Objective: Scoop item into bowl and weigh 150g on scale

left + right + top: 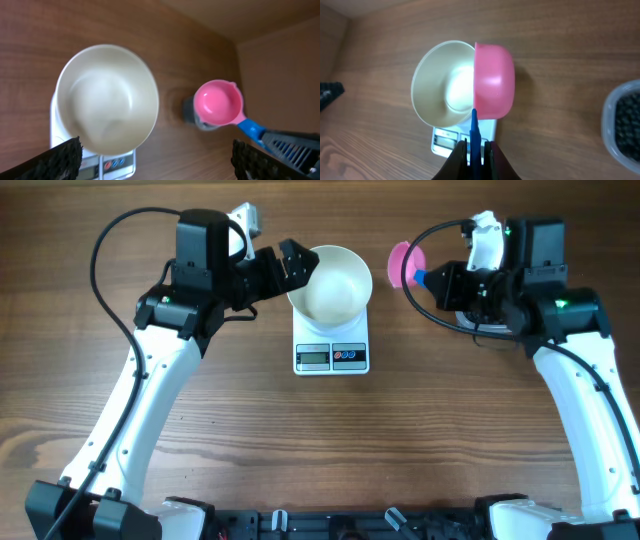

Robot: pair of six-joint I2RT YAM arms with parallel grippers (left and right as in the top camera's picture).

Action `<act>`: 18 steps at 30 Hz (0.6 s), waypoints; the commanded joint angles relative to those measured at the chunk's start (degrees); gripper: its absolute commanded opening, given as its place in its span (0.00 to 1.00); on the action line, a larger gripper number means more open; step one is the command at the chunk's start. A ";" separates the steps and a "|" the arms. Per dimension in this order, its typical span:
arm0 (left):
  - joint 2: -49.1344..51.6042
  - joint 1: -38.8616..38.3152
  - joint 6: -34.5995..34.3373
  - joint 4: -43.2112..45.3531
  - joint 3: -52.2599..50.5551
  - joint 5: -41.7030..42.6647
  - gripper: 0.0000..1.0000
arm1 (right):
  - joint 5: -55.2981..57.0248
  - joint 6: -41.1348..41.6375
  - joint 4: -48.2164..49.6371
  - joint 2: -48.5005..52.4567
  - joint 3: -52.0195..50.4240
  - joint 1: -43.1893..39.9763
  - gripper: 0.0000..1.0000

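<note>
The scale's red button needs a press before I scoop, with the empty bowl on the scale. My left gripper's fingers are wide apart, so next I shut them first.
The white bowl stands empty on the white scale at the middle of the table. My left gripper is open just left of the bowl's rim, holding nothing. In the left wrist view its fingers stand wide apart below the bowl and scale. My right gripper is shut on the blue handle of a pink scoop, which hangs empty to the right of the bowl. The item, small black beads, lies in a clear tub at the right wrist view's right edge.
The clear tub sits on the wooden table to the right of the scale, mostly under my right arm in the overhead view. The scale's display and buttons face the table's front edge.
</note>
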 commanded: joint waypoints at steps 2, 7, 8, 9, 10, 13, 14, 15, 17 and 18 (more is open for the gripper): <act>-1.05 0.20 3.34 -5.03 0.79 -2.54 0.95 | 0.37 -4.17 -2.67 -1.01 1.36 -2.01 0.04; -1.03 -1.11 5.01 -8.98 0.79 -3.02 0.74 | 0.59 -4.33 -3.17 -1.01 1.36 -3.30 0.04; -1.03 -1.97 5.05 -9.64 0.79 -3.50 0.67 | 0.59 -4.31 -3.17 -1.01 1.36 -4.02 0.04; -1.03 -3.78 5.03 -10.47 0.79 -4.52 0.51 | 0.59 -4.31 -3.19 -1.01 1.36 -5.11 0.04; -0.98 -5.20 5.01 -10.93 0.79 -5.44 0.40 | 0.59 -4.31 -3.21 -1.01 1.36 -6.01 0.04; -0.24 -12.28 3.67 -12.68 0.76 -10.99 0.04 | 0.55 -4.33 -3.54 -1.01 1.36 -9.99 0.04; 0.11 -13.90 2.71 -13.14 0.76 -12.44 0.04 | 0.57 -4.35 -3.65 -1.01 1.36 -10.93 0.04; 1.20 -16.83 1.36 -13.70 0.76 -14.53 0.04 | 0.57 -4.39 -3.87 -1.01 1.36 -12.61 0.04; 3.26 -20.44 1.01 -13.92 0.76 -15.52 0.04 | 0.57 -4.52 -4.17 -0.98 1.36 -14.23 0.04; 4.44 -21.99 -0.11 -13.92 0.76 -16.81 0.04 | 0.59 -4.52 -4.35 -0.96 1.36 -14.93 0.04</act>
